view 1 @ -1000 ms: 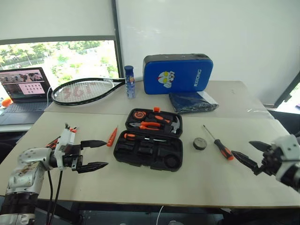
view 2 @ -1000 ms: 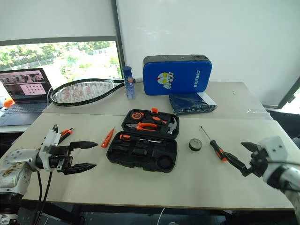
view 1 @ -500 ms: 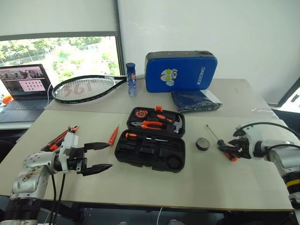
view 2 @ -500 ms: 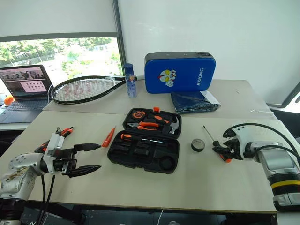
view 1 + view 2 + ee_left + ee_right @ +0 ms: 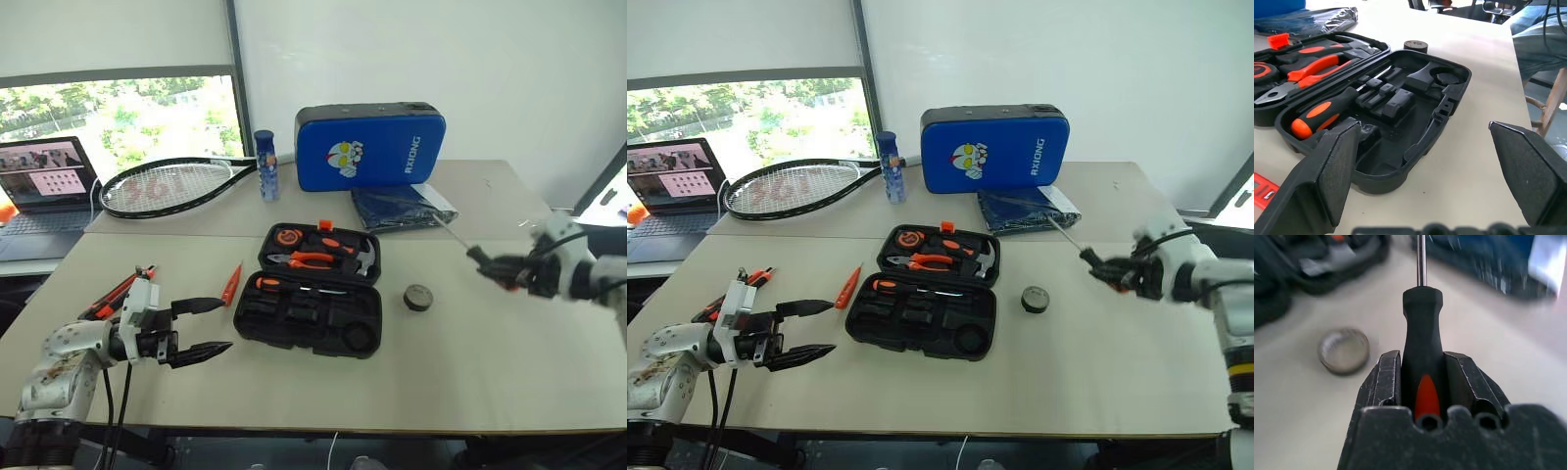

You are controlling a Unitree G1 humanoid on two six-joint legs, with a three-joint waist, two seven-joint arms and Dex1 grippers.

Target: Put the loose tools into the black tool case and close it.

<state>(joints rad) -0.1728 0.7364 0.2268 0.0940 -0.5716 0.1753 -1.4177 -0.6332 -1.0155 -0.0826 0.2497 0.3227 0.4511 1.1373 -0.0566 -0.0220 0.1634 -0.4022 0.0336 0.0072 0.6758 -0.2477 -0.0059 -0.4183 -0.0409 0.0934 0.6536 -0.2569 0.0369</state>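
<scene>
I can see a narrow gap (image 5: 1382, 103) between the raised blocks, so I expect the slim orange tool (image 5: 232, 285) to stay in line with it when I lower it in.
The black tool case (image 5: 364, 335) lies open in the middle of the table, with pliers and a screwdriver (image 5: 1322, 115) in its slots. My right gripper (image 5: 500, 266) hangs above the table to the case's right, shut on the handle of an orange-black screwdriver (image 5: 1422, 323) whose shaft points away towards the far side. A small black tape roll (image 5: 418, 297) lies between case and gripper. A slim orange tool (image 5: 232, 284) lies just left of the case. An orange-black tool (image 5: 116, 296) lies at the left edge. My left gripper (image 5: 211, 326) is open, level, pointing at the case.
At the back stand a blue padded bag (image 5: 370, 147), a blue bottle (image 5: 265, 164) and a black racket (image 5: 167, 186). A dark folded cloth (image 5: 402, 208) lies behind the case. A laptop (image 5: 44, 186) sits far left. Bare tabletop lies in front of the case.
My right gripper has shut on the screwdriver that lay right of the tape roll and lifted it off the table. The left gripper has stayed in place.
</scene>
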